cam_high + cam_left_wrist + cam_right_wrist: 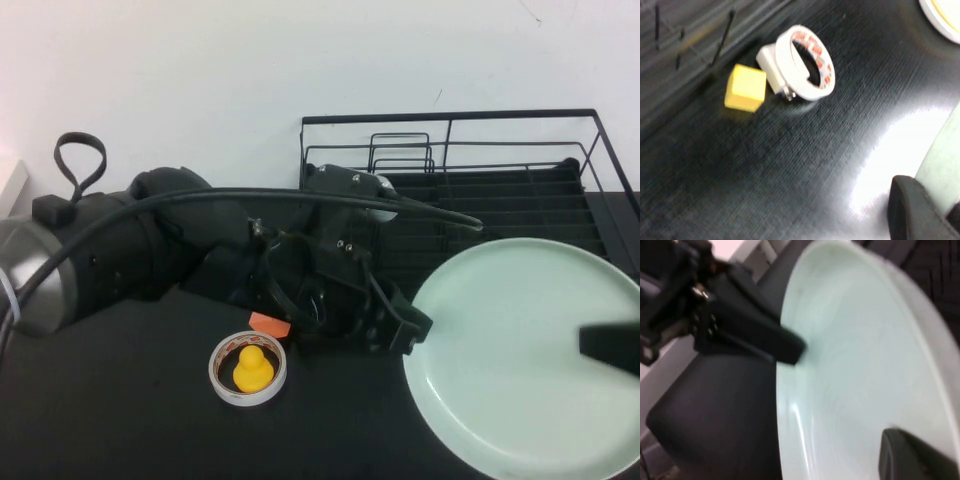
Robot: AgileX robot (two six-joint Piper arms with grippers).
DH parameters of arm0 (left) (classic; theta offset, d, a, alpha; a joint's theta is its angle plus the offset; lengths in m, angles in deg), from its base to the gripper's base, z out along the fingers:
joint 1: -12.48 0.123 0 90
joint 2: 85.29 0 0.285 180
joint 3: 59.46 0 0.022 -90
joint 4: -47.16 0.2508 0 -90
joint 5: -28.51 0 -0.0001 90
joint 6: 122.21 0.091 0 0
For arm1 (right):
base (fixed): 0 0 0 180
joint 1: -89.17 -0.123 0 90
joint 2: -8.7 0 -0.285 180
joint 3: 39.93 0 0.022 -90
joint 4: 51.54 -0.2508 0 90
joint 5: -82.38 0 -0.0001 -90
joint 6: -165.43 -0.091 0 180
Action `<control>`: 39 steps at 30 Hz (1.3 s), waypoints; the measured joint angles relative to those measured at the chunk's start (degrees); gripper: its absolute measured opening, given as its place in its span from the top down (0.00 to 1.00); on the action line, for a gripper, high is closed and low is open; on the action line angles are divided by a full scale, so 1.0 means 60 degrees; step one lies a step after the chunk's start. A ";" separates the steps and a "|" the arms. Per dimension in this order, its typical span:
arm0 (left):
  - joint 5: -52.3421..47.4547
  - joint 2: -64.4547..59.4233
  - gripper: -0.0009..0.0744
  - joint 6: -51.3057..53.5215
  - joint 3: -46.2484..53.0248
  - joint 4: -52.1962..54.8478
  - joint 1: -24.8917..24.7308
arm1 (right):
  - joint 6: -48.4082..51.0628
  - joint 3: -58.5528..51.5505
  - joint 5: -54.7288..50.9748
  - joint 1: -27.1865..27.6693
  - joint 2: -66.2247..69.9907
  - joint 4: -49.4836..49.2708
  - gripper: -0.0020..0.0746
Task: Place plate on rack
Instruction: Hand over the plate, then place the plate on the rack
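Note:
Next, my left gripper lets go of the plate's rim [410, 362] and moves back first, because my left arm is in front of the rack's slots [402, 155] while my right gripper is holding the plate.
The pale mint-green plate [510, 370] is at the right of the table, its far edge overlapping the front of the black wire rack [500, 190]. My left gripper [410, 328] reaches across from the left and is shut on the plate's left rim. In the left wrist view one finger [920, 210] lies against the plate's edge [942, 150]. My right gripper [608, 348] comes in from the right edge and is shut on the plate's right side. In the right wrist view its upper finger [912, 457] lies on the plate's face [860, 365], and the lower one is hidden.
A white tape ring [247, 368] with a yellow duck inside lies front left, with an orange block [268, 323] beside it. The left wrist view shows another tape ring [807, 62] and a yellow cube [745, 87] on the black mat. The left arm's bulk [150, 250] covers the table's left middle.

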 joint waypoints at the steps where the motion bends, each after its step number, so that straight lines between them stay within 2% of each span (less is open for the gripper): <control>1: -0.0084 0.0000 0.98 -0.0143 0.0000 0.0125 0.0044 | 0.0072 0.0149 -0.0049 0.0000 0.0033 0.0055 0.80; 4: -0.0512 0.0007 0.96 -0.0419 0.0000 0.0192 0.0336 | 0.0175 0.0713 -0.0273 0.0000 0.0199 0.0426 0.80; 7: -0.1259 0.0032 0.88 -0.0480 0.0000 0.0167 0.0772 | 0.0246 0.1320 -0.0388 0.0000 0.0306 0.0786 0.80; 9: -0.1876 0.0032 0.82 -0.0469 0.0000 0.0246 0.1227 | 0.0467 0.1726 -0.0330 0.0000 0.0377 0.0879 0.80; 12: -0.2576 0.0049 0.78 -0.0484 0.0000 0.0322 0.1975 | 0.0831 0.2326 -0.0269 0.0000 0.0559 0.0879 0.80; 16: -0.3502 0.0346 0.79 -0.0600 0.0000 0.0379 0.3068 | 0.1076 0.3197 -0.0287 0.0000 0.1041 0.0879 0.80; 20: -0.3652 0.1062 0.92 -0.0720 0.0000 0.0417 0.4127 | 0.1530 0.4407 -0.0366 0.0000 0.1742 0.0884 0.80; 24: -0.2893 0.2083 0.97 -0.0720 0.0000 0.0672 0.4866 | 0.2215 0.5727 -0.0956 0.0000 0.2676 0.0902 0.80; 31: -0.0552 0.4047 0.99 -0.1639 0.0319 0.2093 0.4952 | 0.3416 0.7936 -0.2202 -0.0036 0.4376 0.0902 0.80; 35: 0.1250 0.5383 0.99 -0.2145 0.1549 0.2614 0.4952 | 0.4053 0.8992 -0.2413 -0.0222 0.5412 0.0924 0.80; 39: 0.3104 0.6913 0.99 -0.2208 0.3378 0.2394 0.4952 | 0.4708 1.0056 -0.2413 -0.0458 0.6307 0.0961 0.80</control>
